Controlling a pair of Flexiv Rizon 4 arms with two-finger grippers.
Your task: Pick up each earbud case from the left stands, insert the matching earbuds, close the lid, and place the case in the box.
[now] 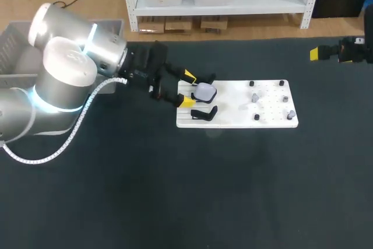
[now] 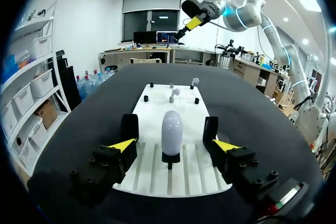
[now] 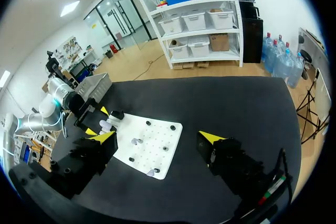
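Observation:
I expect to find empty hollows hidden inside the closed earbud case (image 1: pixel 204 91) when I open its lid, because the earbuds (image 1: pixel 254 98) are still standing on pegs.
A white earbud case (image 1: pixel 204 91) stands upright on a black stand at the left end of the white board (image 1: pixel 239 119). My left gripper (image 1: pixel 188 89) is around it, open. In the left wrist view the case (image 2: pixel 171 132) rises between the yellow-tipped fingers (image 2: pixel 122 145) with a gap on each side. The black piece (image 1: pixel 204 113) nearer the front is another black stand, empty. White earbuds (image 1: pixel 254 96) sit on pegs on the board's right half, and show ahead of the case as earbuds (image 2: pixel 173 93). My right gripper (image 1: pixel 326 53) hangs open high at the far right, well away from the board (image 3: pixel 152 148).
A grey box (image 1: pixel 17 45) sits at the far left behind my left arm, seen also as the box (image 3: pixel 94 83) in the right wrist view. Small black pegs (image 1: pixel 281 83) dot the board's right half. Dark table surface (image 1: pixel 221 190) stretches in front of the board.

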